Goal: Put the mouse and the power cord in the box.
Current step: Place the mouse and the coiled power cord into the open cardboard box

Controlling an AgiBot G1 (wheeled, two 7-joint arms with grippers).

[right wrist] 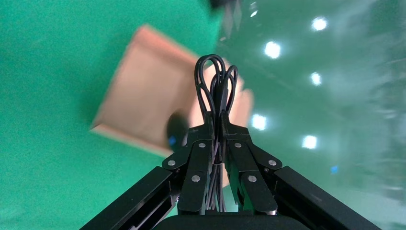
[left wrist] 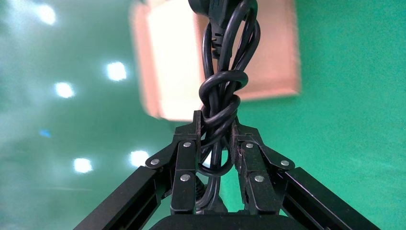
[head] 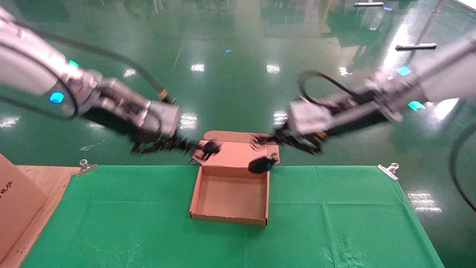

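Observation:
My right gripper should move back, as the power cord and dangling mouse (head: 260,165) crowd over the small box, and stay back until my left gripper lays the power cord inside (head: 232,196).
The brown box (head: 230,220) lies open on the green cloth, its lid (head: 238,154) tilted back. My left gripper (head: 196,146) hovers at the lid's left corner, shut on the power cord (left wrist: 222,96), whose knotted black loops and plug (head: 210,147) hang past the fingertips. My right gripper (head: 266,140) hovers at the lid's right corner, shut on the mouse's thin looped wire (right wrist: 216,81). The black mouse (head: 261,164) dangles from that wire over the box's back right corner. From the right wrist it shows as a dark oval (right wrist: 176,129) against the box (right wrist: 143,91).
A large cardboard piece with dark print (head: 15,201) leans on a wooden board (head: 44,178) at the left. Metal clips (head: 85,165) (head: 388,170) pin the green cloth (head: 334,216) at the table's far corners. Shiny green floor lies beyond.

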